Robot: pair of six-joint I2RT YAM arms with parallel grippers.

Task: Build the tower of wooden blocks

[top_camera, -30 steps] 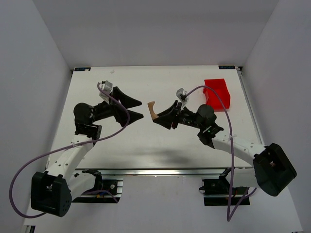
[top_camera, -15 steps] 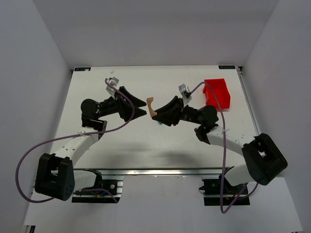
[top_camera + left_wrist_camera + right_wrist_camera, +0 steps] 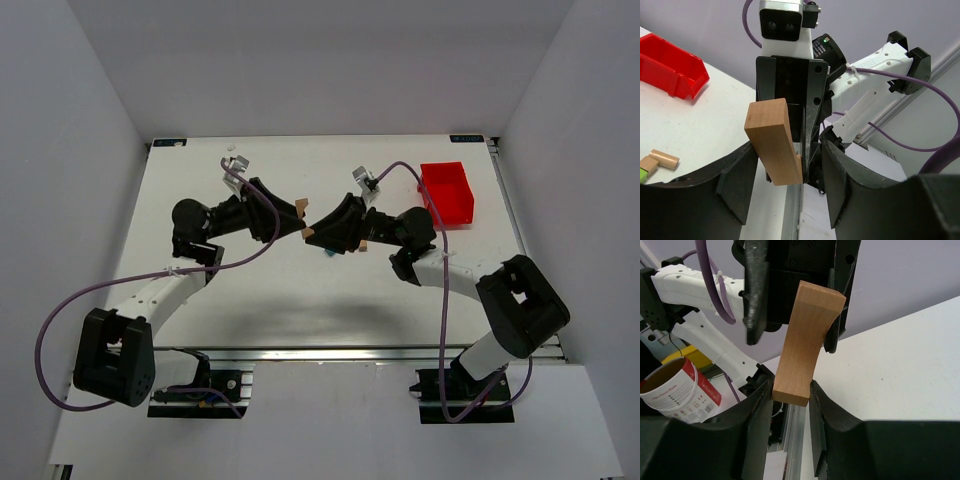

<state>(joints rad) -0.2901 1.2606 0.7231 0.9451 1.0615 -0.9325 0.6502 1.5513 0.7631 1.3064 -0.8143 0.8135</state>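
Note:
My right gripper is holding one end (image 3: pixel 307 232) of the curved tan wood block, so next my left gripper grips its far end (image 3: pixel 301 204) before my right gripper moves away.
My right gripper (image 3: pixel 314 236) (image 3: pixel 791 387) is shut on a curved tan wood block (image 3: pixel 807 345) and holds it in the air over the middle of the table. My left gripper (image 3: pixel 300 218) (image 3: pixel 789 150) is open, with its jaws on either side of the block's far end (image 3: pixel 772 140). Small pieces lie on the table below: a tan cylinder (image 3: pixel 665 158), a tan block (image 3: pixel 647 164) and a lime-green one (image 3: pixel 642 175). In the top view they are mostly hidden under the right gripper; a tan bit (image 3: pixel 365 245) and a teal bit (image 3: pixel 329 252) show.
A red plastic bin (image 3: pixel 447 190) (image 3: pixel 670 65) stands at the back right of the table. A white and red bucket with a handle (image 3: pixel 675 390) shows off the table beyond its front rail. The two arms meet nose to nose at the table's middle.
Both grippers have moved toward each other. The right one carried the curved block left, and the left one's open jaws now straddle the block's free end.

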